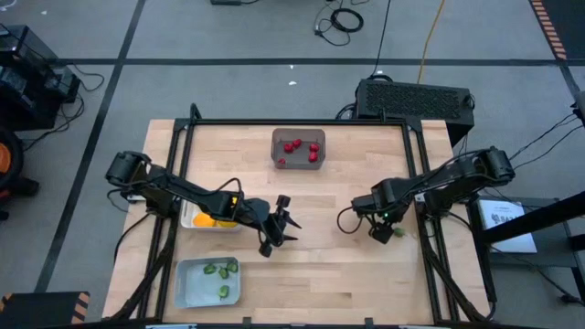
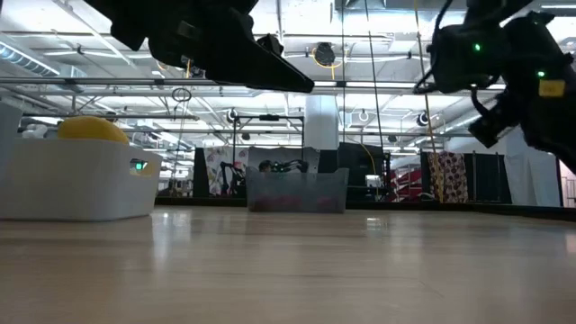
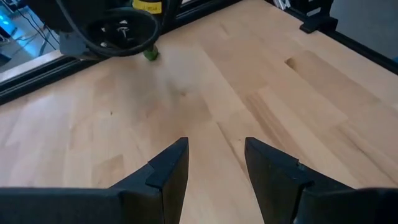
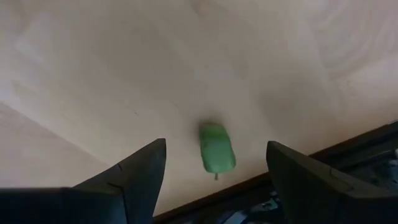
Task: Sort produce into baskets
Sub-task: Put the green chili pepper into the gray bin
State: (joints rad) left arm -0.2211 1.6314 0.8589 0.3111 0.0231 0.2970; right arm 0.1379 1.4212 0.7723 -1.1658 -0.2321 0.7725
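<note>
My left gripper is far from the green piece (image 1: 398,232), which lies by the black frame rail, so next my right gripper carries the piece across to the light grey-blue tray (image 1: 207,284).
A small green piece (image 4: 216,155) lies on the wooden table close to its right edge, also seen in the high view (image 1: 399,233). My right gripper (image 4: 216,143) hovers above it, open, one finger on each side, touching nothing. My left gripper (image 1: 289,219) is open and empty above the table's middle (image 3: 214,146). A dark grey bin (image 1: 298,149) holds red berries. A white tray (image 1: 194,219) holds yellow-orange rounds. A light grey-blue tray (image 1: 187,283) holds green pieces.
A black frame rail (image 1: 422,196) runs along the table's right edge just beside the green piece. A large black box (image 1: 416,96) stands beyond the far right corner. Bare wood lies between the two grippers (image 1: 329,224).
</note>
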